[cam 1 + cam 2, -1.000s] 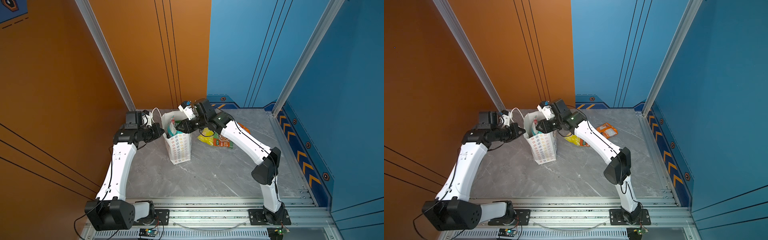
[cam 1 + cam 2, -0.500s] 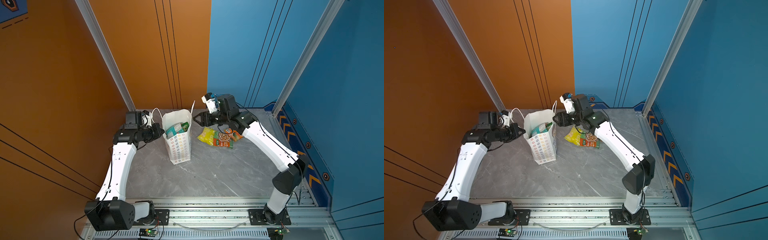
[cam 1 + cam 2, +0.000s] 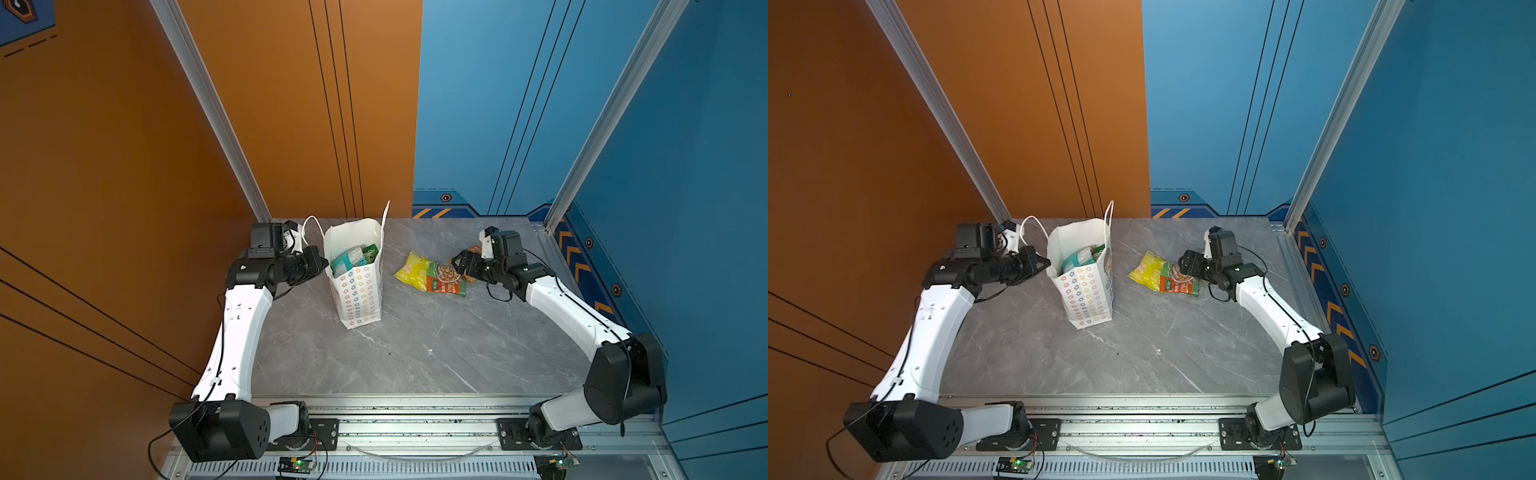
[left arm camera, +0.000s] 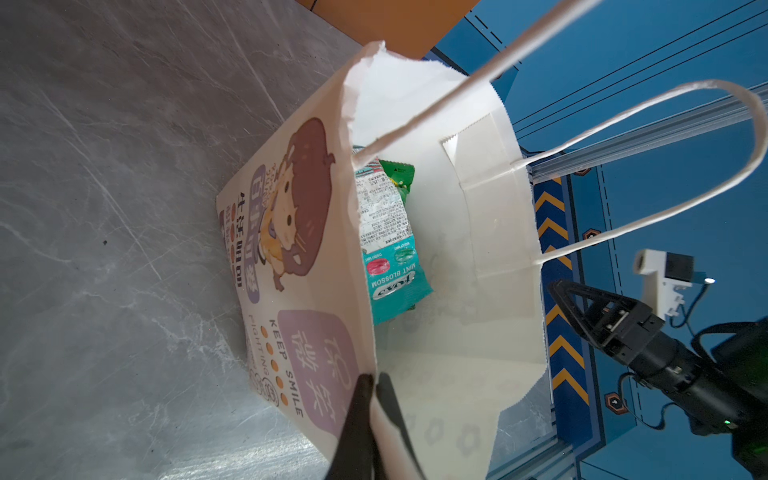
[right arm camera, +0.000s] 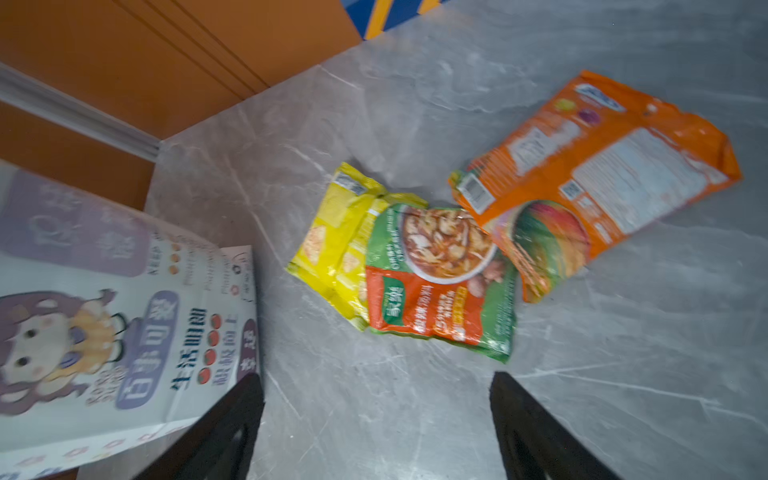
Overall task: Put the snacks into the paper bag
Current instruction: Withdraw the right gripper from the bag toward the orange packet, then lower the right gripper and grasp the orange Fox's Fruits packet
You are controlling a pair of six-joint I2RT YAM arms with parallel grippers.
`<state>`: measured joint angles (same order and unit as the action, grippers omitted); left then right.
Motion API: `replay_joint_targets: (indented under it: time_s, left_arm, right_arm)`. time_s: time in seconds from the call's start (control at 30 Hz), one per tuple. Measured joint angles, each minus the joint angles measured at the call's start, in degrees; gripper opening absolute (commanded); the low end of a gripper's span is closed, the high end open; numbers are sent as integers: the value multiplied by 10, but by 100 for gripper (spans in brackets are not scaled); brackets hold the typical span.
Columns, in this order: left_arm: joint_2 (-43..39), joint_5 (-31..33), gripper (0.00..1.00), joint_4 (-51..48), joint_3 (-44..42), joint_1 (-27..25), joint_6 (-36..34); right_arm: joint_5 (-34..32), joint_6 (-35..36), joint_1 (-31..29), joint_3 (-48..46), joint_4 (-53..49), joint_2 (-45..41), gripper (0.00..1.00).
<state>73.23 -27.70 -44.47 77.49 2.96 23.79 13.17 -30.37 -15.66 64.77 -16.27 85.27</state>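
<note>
I should keep moving my right gripper to the orange packet's near corner [image 5: 542, 272] and close it there, with the orange packet lying over the green-and-red packet [image 5: 497, 222].
The white paper bag [image 3: 359, 286] [image 3: 1088, 291] stands upright at the back of the grey table. My left gripper [image 4: 372, 380] [image 3: 322, 264] is shut on the bag's rim at its left side. A teal packet [image 4: 390, 257] and a green one [image 4: 399, 176] lie inside the bag. To the right, a yellow packet [image 3: 411, 268] [image 5: 332, 241], a green-and-red packet [image 3: 444, 280] [image 5: 440, 282] and an orange packet [image 5: 602, 166] lie overlapping on the table. My right gripper [image 5: 376, 386] [image 3: 459, 262] [image 3: 1185, 262] hovers open and empty by that pile.
An orange wall [image 3: 124, 166] rises close behind my left arm and a blue wall [image 3: 665, 166] stands to the right. A metal rail [image 3: 415, 419] runs along the table's front edge. Bare grey tabletop [image 3: 415, 353] lies in front of the bag.
My right arm has swung from the bag's mouth out to the right, over the packets on the table, with its jaws opening wide. The left gripper has kept its hold on the rim.
</note>
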Motion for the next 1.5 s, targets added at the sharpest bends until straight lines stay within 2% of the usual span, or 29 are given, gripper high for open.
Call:
replay_joint_targets:
  time_s: [0.17,0.37,0.8,1.0,1.1,1.17,1.3,1.5]
  left_arm:
    - [0,0,1,0,0,0,0]
    - [0,0,1,0,0,0,0]
    - [0,0,1,0,0,0,0]
    - [0,0,1,0,0,2,0]
    - [0,0,0,0,0,2,0]
    - [0,0,1,0,0,2,0]
    - [0,0,1,0,0,3,0]
    - [0,0,0,-1,0,5,0]
  right_arm:
    - [0,-54,50,-55,45,1,86]
    - [7,-102,93,-61,106,50,86]
    - [38,-178,122,-69,203,166,86]
    - [52,-207,130,-69,239,217,79]
    - [59,-216,130,-69,259,228,71]
    - [63,-226,131,-68,272,237,59]
    - [75,-240,134,-61,291,257,48]
    - [87,-256,139,-51,314,280,12]
